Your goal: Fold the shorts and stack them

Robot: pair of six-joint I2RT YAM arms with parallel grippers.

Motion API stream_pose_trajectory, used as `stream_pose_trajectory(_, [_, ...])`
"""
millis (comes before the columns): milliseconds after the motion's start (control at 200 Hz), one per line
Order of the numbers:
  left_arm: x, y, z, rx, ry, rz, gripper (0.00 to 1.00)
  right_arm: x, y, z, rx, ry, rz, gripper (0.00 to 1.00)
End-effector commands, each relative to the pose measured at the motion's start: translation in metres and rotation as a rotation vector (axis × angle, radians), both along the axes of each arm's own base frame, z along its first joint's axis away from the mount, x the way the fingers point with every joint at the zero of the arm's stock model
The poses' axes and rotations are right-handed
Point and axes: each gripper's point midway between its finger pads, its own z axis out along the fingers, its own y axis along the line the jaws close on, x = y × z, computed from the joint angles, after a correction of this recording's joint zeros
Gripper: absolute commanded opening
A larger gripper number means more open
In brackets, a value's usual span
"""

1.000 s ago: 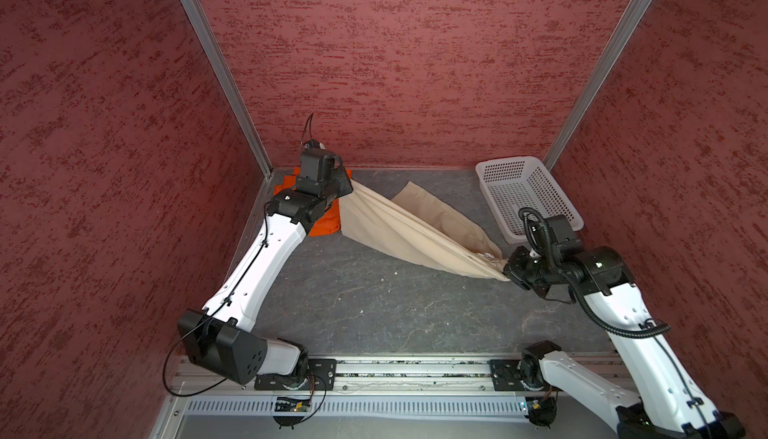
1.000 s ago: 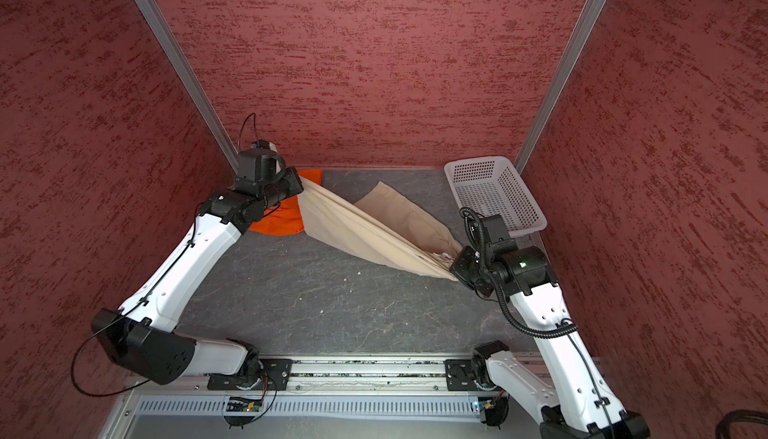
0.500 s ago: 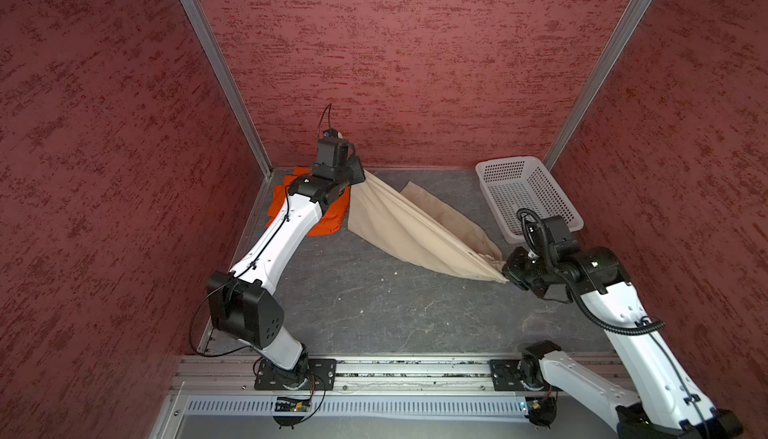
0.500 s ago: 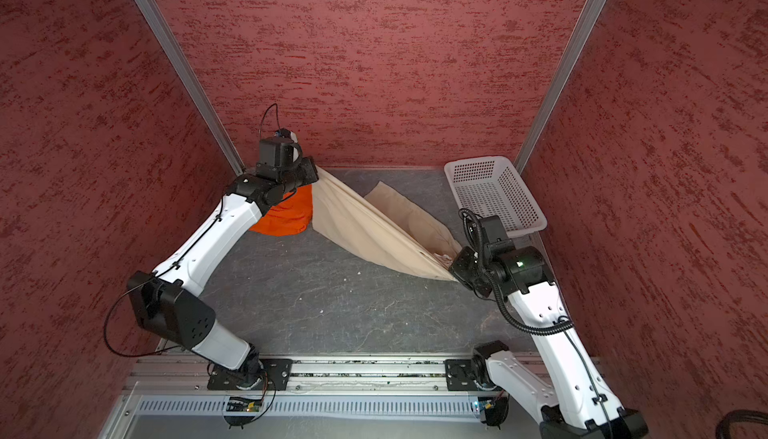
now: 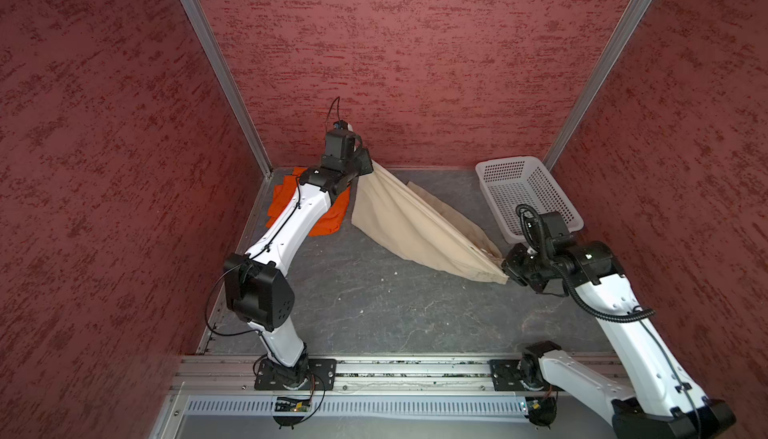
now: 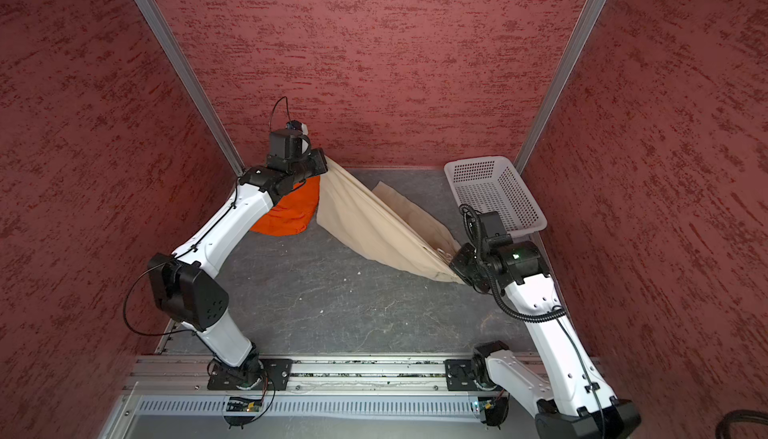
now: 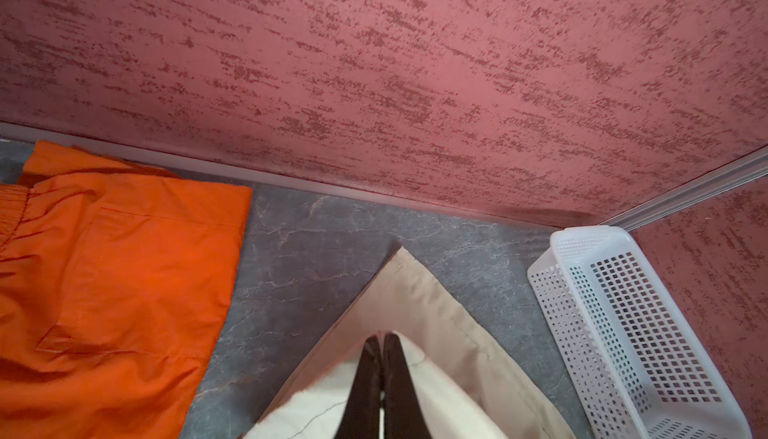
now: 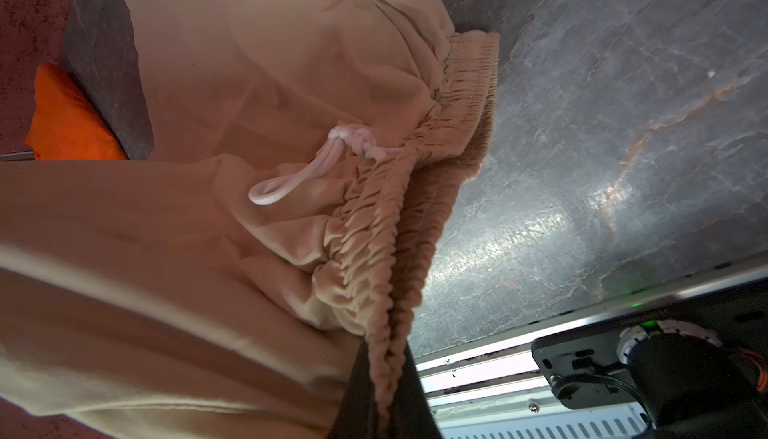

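The beige shorts' raised leg is still held up in the air above the flat leg, so my left gripper keeps lowering the raised hem until it meets the flat leg's hem.
One leg of the beige shorts hangs stretched in the air between both grippers, while the other leg lies flat on the grey table. Up near the back wall, my left gripper is shut on a hem corner of the beige cloth. Low on the right side, my right gripper is shut on the gathered waistband, and a white drawstring dangles beside it. The orange shorts lie folded in the back left corner, partly under my left arm.
A white perforated basket stands in the back right corner, close behind my right wrist. Red walls close in on three sides. A metal rail runs along the front edge.
My left gripper has moved right and towards the back wall, carrying the beige hem away from the orange shorts. The right gripper has hardly moved.
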Motion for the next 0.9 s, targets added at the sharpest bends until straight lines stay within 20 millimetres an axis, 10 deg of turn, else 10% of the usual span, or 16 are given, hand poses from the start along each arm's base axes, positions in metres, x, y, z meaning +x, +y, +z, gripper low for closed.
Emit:
stream_pose_trajectory(0, [0.022, 0.028, 0.036, 0.02, -0.142, 0.111, 0.0, -0.019, -0.024, -0.005, -0.109, 0.074, -0.036, 0.0])
stream_pose_trajectory(897, [0.072, 0.013, -0.023, 0.058, -0.035, 0.103, 0.0, -0.013, -0.025, -0.05, -0.087, 0.207, -0.004, 0.0])
